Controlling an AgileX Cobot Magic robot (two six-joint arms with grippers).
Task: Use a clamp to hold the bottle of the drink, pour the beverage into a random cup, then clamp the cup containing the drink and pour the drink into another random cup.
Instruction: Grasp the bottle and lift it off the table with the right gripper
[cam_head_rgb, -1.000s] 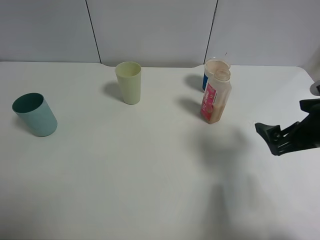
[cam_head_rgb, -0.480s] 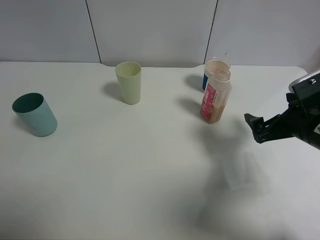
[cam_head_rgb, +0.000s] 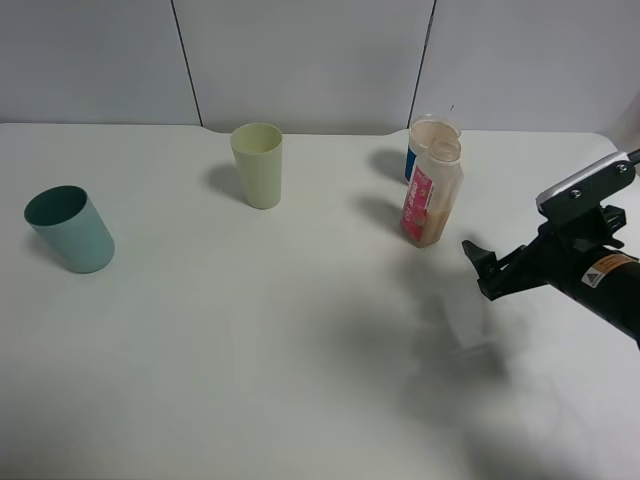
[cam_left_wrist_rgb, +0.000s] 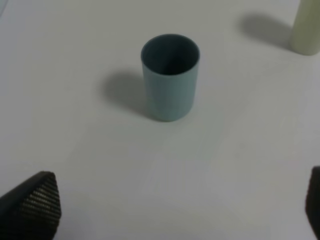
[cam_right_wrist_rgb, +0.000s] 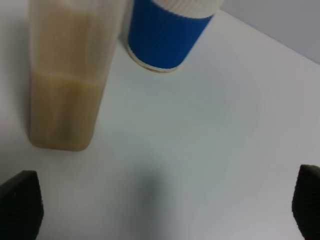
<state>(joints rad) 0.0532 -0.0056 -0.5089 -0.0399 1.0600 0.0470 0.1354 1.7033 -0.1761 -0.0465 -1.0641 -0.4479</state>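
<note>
The bottle sits toward one gripper finger, and my right gripper's opening points at the blue cup (cam_right_wrist_rgb: 166, 37). Next, I move over and center on the bottle (cam_head_rgb: 432, 195) before closing.
The bottle of the drink (cam_head_rgb: 432, 193), clear with a red-pink label, stands at the back right and holds the tan beverage (cam_right_wrist_rgb: 62, 115) in its lower part. My right clamp (cam_head_rgb: 482, 270) hovers open just right of and nearer than the bottle (cam_right_wrist_rgb: 70, 75), touching nothing. Its fingertips (cam_right_wrist_rgb: 20, 205) show wide apart in the right wrist view. The yellow-green cup (cam_head_rgb: 258, 165) stands upright at the back centre. At the far left stands the teal cup (cam_head_rgb: 70, 230). My left gripper (cam_left_wrist_rgb: 172, 207) is open, well short of the teal cup (cam_left_wrist_rgb: 170, 75), and is out of the exterior view.
A blue cup with a white rim (cam_head_rgb: 418, 148) stands right behind the bottle, almost touching it, and shows again (cam_right_wrist_rgb: 167, 35) in the right wrist view. The yellow-green cup's base (cam_left_wrist_rgb: 307, 30) shows at the edge of the left wrist view. The white table (cam_head_rgb: 300, 350) ends at a grey wall.
My right arm has come in from the right edge, moving left toward the bottle with its jaws still open. The cups and the bottle have stayed put.
</note>
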